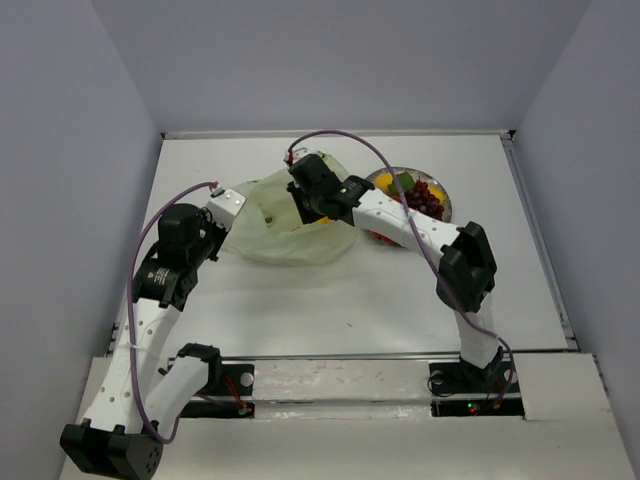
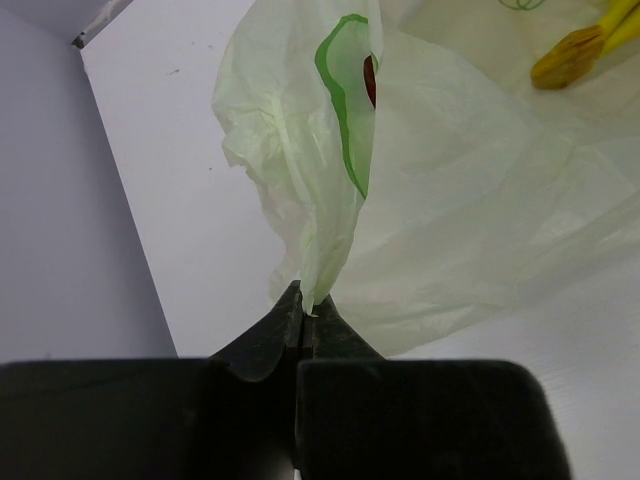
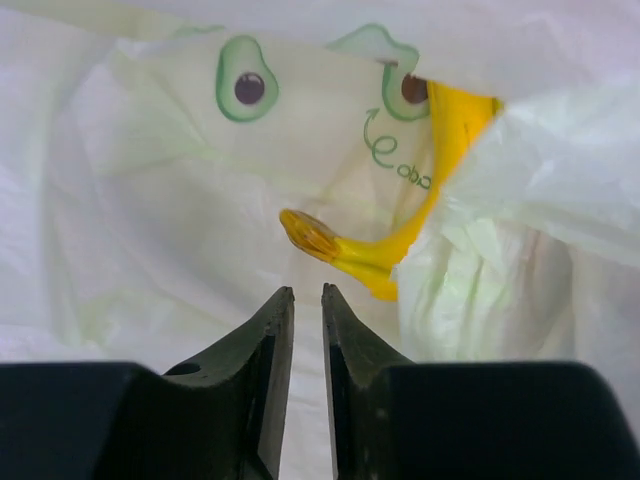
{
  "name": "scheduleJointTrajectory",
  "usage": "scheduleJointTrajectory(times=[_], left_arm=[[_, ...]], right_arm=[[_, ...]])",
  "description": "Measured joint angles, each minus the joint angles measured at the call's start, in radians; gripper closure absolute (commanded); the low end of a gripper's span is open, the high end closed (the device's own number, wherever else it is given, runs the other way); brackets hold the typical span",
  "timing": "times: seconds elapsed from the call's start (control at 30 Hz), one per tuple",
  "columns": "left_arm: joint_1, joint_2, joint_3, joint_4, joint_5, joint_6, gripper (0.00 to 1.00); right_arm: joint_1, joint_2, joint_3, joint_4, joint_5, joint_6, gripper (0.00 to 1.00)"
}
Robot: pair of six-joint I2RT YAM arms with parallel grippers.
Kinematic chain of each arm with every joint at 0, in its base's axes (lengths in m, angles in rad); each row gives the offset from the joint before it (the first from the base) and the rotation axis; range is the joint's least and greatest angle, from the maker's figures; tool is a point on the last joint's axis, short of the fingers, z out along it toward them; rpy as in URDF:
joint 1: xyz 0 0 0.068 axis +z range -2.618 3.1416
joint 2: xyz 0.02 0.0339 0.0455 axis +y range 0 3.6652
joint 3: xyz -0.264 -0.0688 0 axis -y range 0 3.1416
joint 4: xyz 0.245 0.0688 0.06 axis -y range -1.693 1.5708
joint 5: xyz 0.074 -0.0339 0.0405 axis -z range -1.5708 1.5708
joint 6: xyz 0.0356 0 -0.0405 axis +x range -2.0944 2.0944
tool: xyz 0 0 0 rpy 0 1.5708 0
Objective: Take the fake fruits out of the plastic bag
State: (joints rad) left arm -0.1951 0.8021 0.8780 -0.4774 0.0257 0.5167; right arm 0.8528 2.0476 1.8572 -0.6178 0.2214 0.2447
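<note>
My right gripper's fingers are too narrow, and the bag's fold partly covers the banana. I should spread the fingers wider and reach under the fold for the banana's middle.
The pale yellow-green plastic bag lies crumpled mid-table. My left gripper is shut on a bunched edge of it, pinching the film at its fingertips. My right gripper reaches into the bag's mouth. Its jaws are slightly apart and empty, just below the stem end of a yellow banana-like fruit that lies partly under a fold of the bag. The banana's tip also shows in the left wrist view. Dark purple grapes, a yellow piece, a green piece and a red piece lie on the plate.
The round grey speckled plate sits right of the bag, partly under my right arm. White walls close the table at the back and both sides. The arm bases stand at the near edge.
</note>
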Motion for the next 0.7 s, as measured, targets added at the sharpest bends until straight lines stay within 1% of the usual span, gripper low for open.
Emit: scheduleJointTrajectory(times=[0.13,0.53,0.7], left_arm=[[0.0,0.0,0.0,-0.002,0.0,0.0,0.99],[0.0,0.0,0.0,-0.006,-0.002,0.006,0.99],[0.0,-0.004,0.0,-0.031,0.015,0.031,0.99]], right_arm=[[-0.002,-0.041,0.022,0.026,-0.01,-0.006,0.79],[-0.003,-0.043,0.038,0.051,-0.018,-0.003,0.8],[-0.017,-0.045,-0.042,0.079,0.008,0.026,0.8]])
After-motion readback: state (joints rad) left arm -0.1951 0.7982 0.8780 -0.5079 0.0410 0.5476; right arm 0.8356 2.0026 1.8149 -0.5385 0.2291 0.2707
